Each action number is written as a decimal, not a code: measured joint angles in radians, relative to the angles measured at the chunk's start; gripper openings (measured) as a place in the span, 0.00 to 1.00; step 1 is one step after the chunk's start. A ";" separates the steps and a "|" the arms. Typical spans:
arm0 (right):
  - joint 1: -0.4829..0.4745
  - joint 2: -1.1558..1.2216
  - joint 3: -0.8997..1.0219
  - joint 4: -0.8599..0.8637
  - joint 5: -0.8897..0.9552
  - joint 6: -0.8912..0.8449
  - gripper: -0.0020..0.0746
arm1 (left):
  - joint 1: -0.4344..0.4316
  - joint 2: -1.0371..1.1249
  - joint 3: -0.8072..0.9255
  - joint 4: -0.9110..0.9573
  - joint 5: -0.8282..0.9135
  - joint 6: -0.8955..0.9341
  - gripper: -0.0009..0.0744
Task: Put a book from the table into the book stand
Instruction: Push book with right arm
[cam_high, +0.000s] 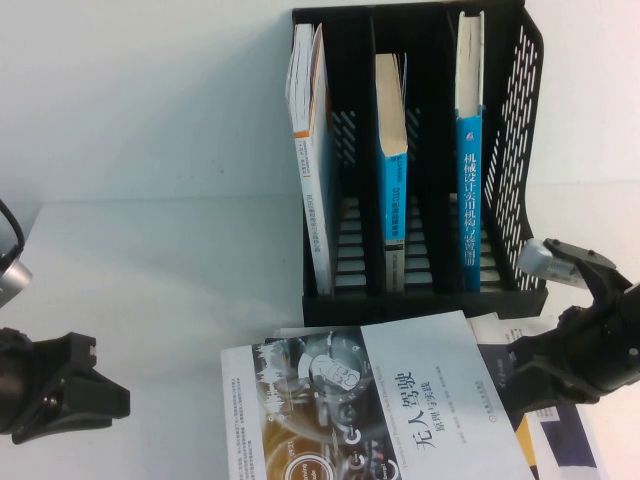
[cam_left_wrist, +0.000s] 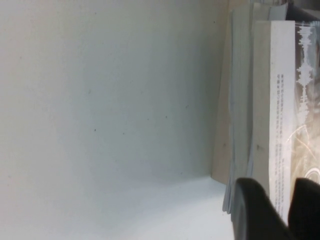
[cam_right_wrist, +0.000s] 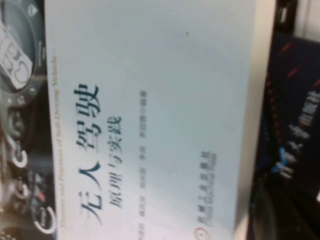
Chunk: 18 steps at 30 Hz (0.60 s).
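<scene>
The top white book (cam_high: 372, 400) will come off alone when the robot lifts it, because the dark navy book (cam_high: 497, 366) sticks out below as a separate layer.
The book (cam_high: 400, 400) lies flat on the white table (cam_high: 150, 270) at the front centre, with a white cover, a black Chinese title and a grey dashboard picture. It rests on a small stack of other books. It also shows in the left wrist view (cam_left_wrist: 282, 100) and the right wrist view (cam_right_wrist: 150, 100). The black book stand (cam_high: 515, 110) stands upright behind it. My left gripper (cam_high: 105, 375) is open and empty, left of the book; in its wrist view (cam_left_wrist: 282, 215) the book's left edge shows between the fingers. My right gripper (cam_high: 512, 378) hovers at the book's right edge.
Each slot of the stand holds an upright book: a white one (cam_high: 312, 150), a blue-spined one (cam_high: 392, 150) and another blue-spined one (cam_high: 470, 150). A dark navy book (cam_high: 497, 365) lies under the white book, also in the right wrist view (cam_right_wrist: 295, 100).
</scene>
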 joint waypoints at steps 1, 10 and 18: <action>0.000 0.009 0.000 0.019 0.007 -0.011 0.02 | 0.000 0.000 0.000 0.002 0.000 -0.003 0.22; 0.067 0.035 0.000 0.115 0.005 -0.075 0.02 | 0.000 0.000 0.000 0.024 -0.010 -0.022 0.22; 0.077 0.036 0.000 0.123 -0.001 -0.077 0.02 | 0.002 0.011 0.000 0.074 -0.014 -0.091 0.33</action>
